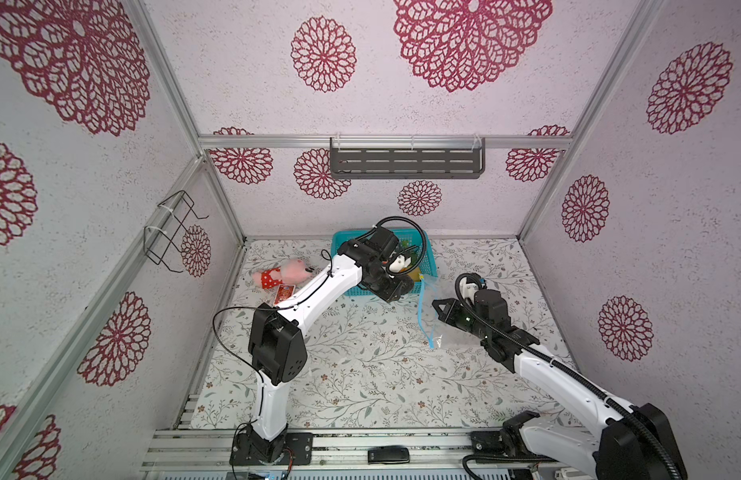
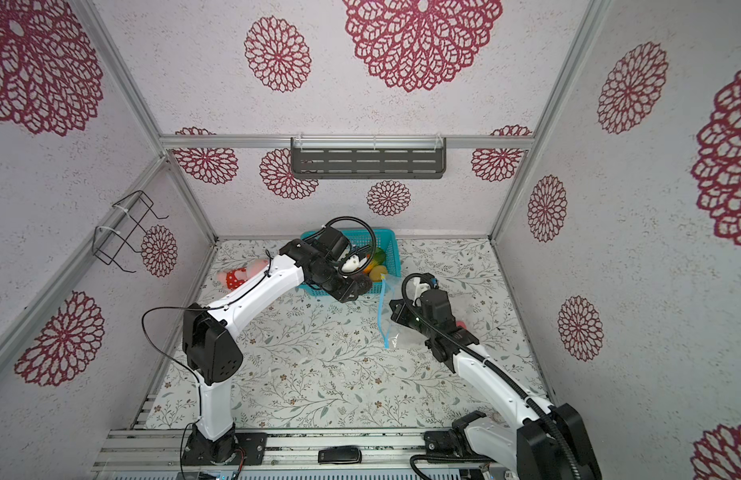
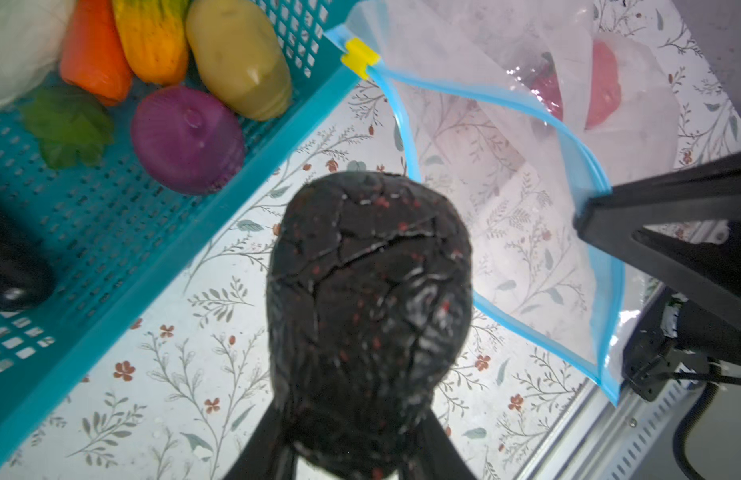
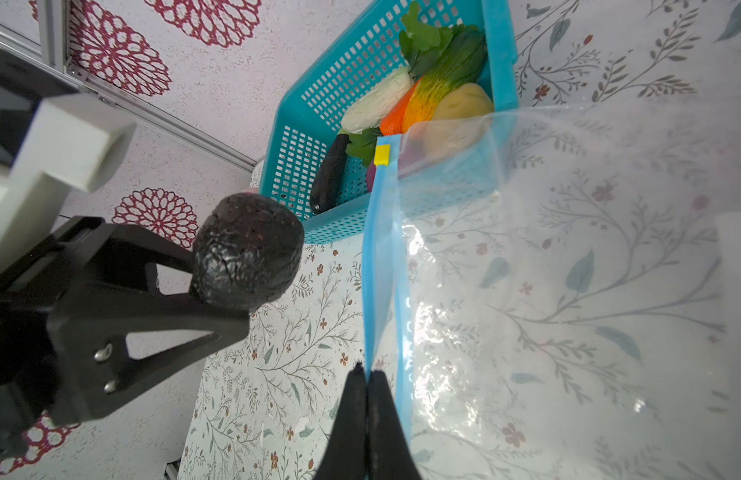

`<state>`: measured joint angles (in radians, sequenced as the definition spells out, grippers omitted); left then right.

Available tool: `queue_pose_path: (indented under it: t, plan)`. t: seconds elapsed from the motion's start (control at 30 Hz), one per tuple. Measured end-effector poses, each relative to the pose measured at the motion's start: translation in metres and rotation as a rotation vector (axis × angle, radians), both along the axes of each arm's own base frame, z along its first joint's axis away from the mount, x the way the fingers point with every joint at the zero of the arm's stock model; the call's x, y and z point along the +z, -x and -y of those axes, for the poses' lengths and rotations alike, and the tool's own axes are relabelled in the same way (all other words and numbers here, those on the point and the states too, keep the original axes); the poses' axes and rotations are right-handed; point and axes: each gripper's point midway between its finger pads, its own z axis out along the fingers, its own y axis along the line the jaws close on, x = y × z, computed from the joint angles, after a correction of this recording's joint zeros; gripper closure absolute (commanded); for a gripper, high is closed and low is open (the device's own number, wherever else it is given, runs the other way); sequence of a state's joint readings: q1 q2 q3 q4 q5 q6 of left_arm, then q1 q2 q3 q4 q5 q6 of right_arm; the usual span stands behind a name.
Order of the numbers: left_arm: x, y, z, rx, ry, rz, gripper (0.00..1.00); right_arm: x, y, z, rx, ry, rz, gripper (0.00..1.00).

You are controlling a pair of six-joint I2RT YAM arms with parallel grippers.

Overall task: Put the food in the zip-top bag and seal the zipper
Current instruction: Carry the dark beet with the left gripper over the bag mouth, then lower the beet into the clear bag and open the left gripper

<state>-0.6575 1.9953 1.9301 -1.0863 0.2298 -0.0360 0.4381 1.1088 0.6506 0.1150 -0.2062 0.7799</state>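
The bag's lifted opening (image 3: 510,220) stands open toward the dark food, which my left gripper should next move in until it clears the bag's lower zipper strip (image 3: 530,338), then release.
My left gripper (image 3: 352,436) is shut on a dark, crackled, rounded piece of food (image 3: 368,291), held just in front of the basket (image 1: 343,241) and left of the bag's mouth. The clear zip-top bag (image 4: 568,291) lies to the right. Its light-blue zipper (image 3: 476,97) is parted, with a yellow slider (image 3: 358,56) at the far end. My right gripper (image 4: 366,374) is shut on one zipper strip and lifts that lip. A red pepper (image 3: 605,83) shows inside the bag. Carrot (image 3: 94,50), potato (image 3: 240,54), purple onion (image 3: 188,139), green leaves (image 3: 67,124) and eggplant (image 4: 329,178) remain in the basket.
The teal mesh basket (image 2: 391,249) stands at the back of the flowered table. A pink plush toy (image 1: 281,272) and a small red card (image 1: 283,294) lie to its left, behind my left arm. Patterned walls close in three sides.
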Motion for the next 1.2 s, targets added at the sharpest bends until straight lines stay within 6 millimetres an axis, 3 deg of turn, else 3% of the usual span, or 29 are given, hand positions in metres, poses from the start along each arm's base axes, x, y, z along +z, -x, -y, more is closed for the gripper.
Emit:
queue_pose_path:
  t: [0.27,0.7,0.93,1.2]
  plan:
    - [-0.017,0.024,0.01,-0.021,0.01,-0.084,0.71,0.01,-0.001,-0.001,0.002,-0.016,0.033,1.0]
    - [-0.011,0.033,0.031,-0.055,0.08,-0.109,0.69,0.018,-0.002,-0.002,0.007,-0.034,0.06,1.0]
    - [-0.028,0.036,0.045,-0.079,0.058,-0.136,0.66,0.022,-0.003,-0.004,0.009,-0.046,0.07,1.0]
    - [-0.036,0.039,0.045,-0.083,0.042,-0.158,0.59,0.022,-0.003,-0.004,0.011,-0.049,0.073,1.0]
